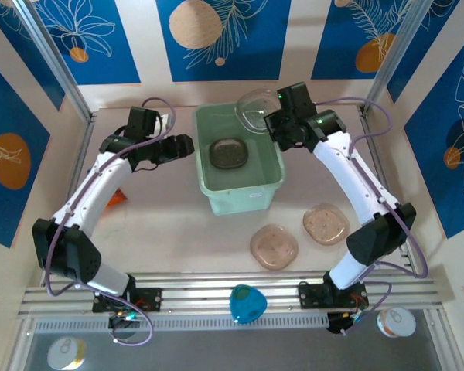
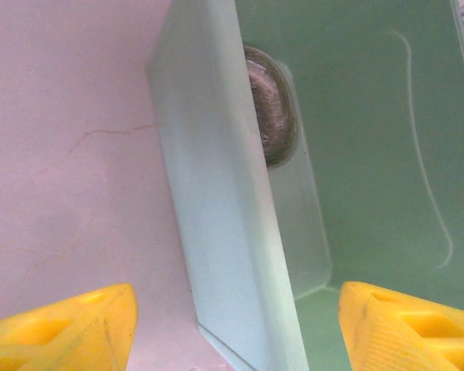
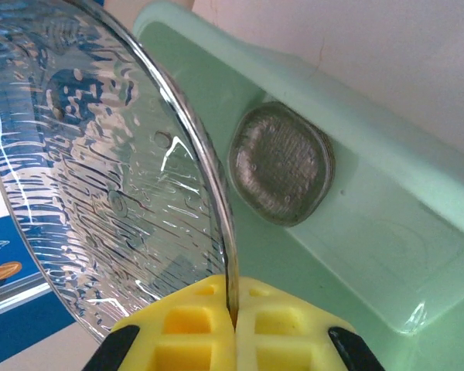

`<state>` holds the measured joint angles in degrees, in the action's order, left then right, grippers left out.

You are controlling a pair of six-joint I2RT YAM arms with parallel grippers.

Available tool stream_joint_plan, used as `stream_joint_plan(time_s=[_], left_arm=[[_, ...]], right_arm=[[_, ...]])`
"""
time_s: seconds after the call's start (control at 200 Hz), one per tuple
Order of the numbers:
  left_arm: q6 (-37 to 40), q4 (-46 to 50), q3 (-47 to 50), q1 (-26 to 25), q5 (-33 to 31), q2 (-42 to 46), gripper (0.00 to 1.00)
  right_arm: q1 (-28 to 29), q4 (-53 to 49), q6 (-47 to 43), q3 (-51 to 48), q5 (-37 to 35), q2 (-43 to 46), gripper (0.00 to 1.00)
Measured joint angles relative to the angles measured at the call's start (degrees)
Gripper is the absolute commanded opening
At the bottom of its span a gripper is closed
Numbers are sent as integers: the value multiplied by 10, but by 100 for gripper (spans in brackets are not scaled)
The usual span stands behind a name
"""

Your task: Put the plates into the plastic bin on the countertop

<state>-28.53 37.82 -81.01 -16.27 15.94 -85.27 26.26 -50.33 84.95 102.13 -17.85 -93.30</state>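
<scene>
The bin (image 1: 230, 126) is open above the flat brown plate (image 1: 229, 153), so my right gripper should keep bringing the clear grey plate in and down until the two plates touch.
The pale green plastic bin (image 1: 243, 199) stands mid-countertop with a stack of smoky brown plates (image 1: 230, 153) flat on its floor. My right gripper (image 1: 277, 124) is shut on the rim of a clear grey plate (image 1: 257, 108), held tilted above the bin's far right corner. In the right wrist view that plate (image 3: 100, 170)'s face fills the left of the frame, its rim pinched in my right gripper (image 3: 233, 309), with the stack of brown plates in the bin to its right. My left gripper (image 1: 189, 145) is open at the bin's left wall; its yellow fingers (image 2: 69, 332) are higher than that wall (image 2: 216, 193). Two pinkish plates (image 1: 274, 246) (image 1: 325, 223) lie on the countertop (image 1: 178, 232).
An orange packet (image 1: 117, 197) lies under the left arm's forearm. A blue object (image 1: 246, 303) sits on the metal rail at the near edge. Two cans (image 1: 66, 352) (image 1: 394, 321) stand below the rails. Blue patterned walls enclose the table.
</scene>
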Motion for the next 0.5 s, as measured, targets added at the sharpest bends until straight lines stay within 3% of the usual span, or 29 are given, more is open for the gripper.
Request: stream_joint_plan(time_s=[0.5], left_arm=[[6,-5,50,44,21,20,70]], right_arm=[[83,-59,97,73,-28,-129,0]])
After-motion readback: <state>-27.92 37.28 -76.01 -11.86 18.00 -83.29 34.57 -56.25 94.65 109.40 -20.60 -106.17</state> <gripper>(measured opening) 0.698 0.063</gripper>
